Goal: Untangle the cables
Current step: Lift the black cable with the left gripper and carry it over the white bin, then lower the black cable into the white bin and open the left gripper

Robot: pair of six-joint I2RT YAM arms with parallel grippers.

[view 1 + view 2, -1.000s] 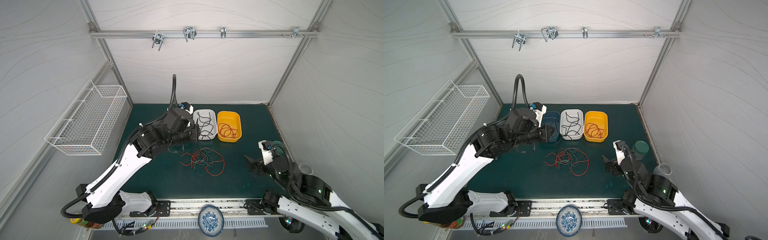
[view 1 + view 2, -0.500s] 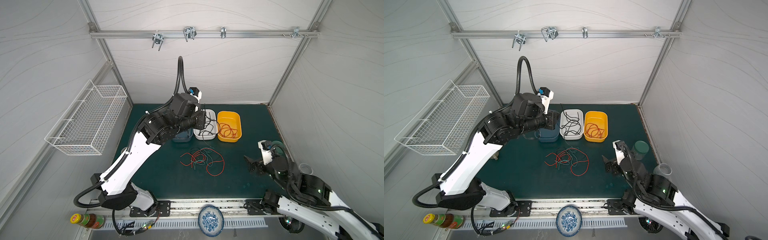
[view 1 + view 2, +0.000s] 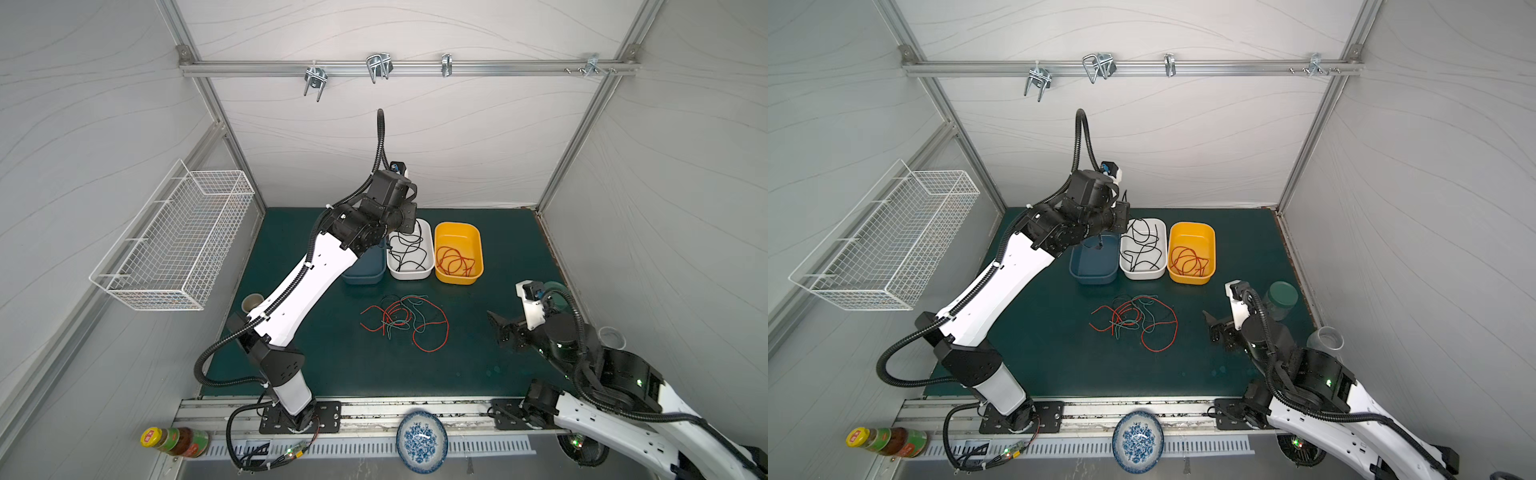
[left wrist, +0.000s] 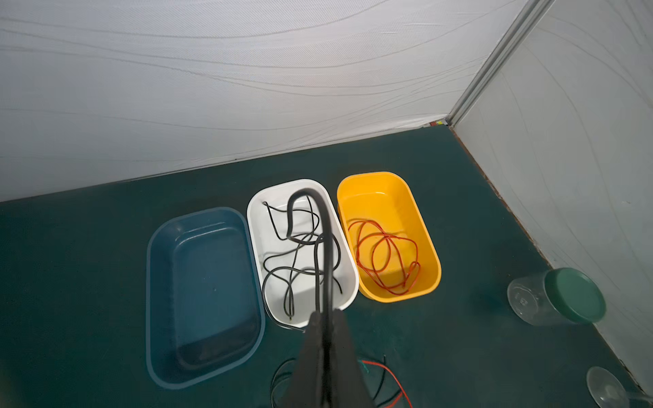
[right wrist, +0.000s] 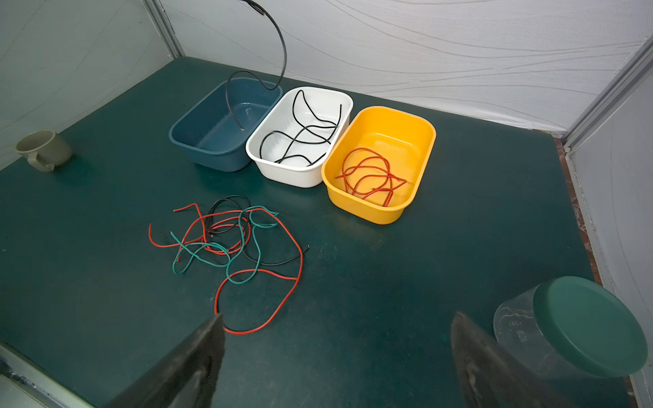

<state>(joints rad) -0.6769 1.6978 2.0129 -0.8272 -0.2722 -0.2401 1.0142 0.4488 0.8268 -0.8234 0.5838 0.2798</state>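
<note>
The robot's left gripper has the held black cable (image 5: pixel 283 55) hanging clear of the tangle, so it should keep going down into the white tub of black cables (image 5: pixel 299 136) and let go there.
A loose tangle of red, black and teal cables (image 3: pixel 405 322) (image 3: pixel 1133 322) (image 5: pixel 229 240) lies on the green mat in front of three tubs. My left gripper (image 4: pixel 325 316) (image 3: pixel 1121 216) is raised over the tubs and shut on one black cable (image 4: pixel 327 247) (image 5: pixel 282 46). That cable's free end hangs over the white tub. More black cables lie in the white tub (image 3: pixel 1142 275) (image 5: pixel 300 176), and red ones in the yellow tub (image 3: pixel 1190 279) (image 5: pixel 360 208). My right gripper (image 5: pixel 337 318) (image 3: pixel 1210 328) stands open and empty, low over the mat to the right of the tangle.
A clear jar with a green lid (image 3: pixel 1281 297) (image 5: pixel 583 325) and a clear cup (image 3: pixel 1327 338) stand by the right wall. A grey mug (image 3: pixel 251 302) (image 5: pixel 42 150) sits at the left. A wire basket (image 3: pixel 174 245) hangs on the left wall, and a blue plate (image 3: pixel 422 440) lies at the front rail.
My left arm has risen and swung right toward the back, lifting the black cable above the tubs. The right arm has not moved.
</note>
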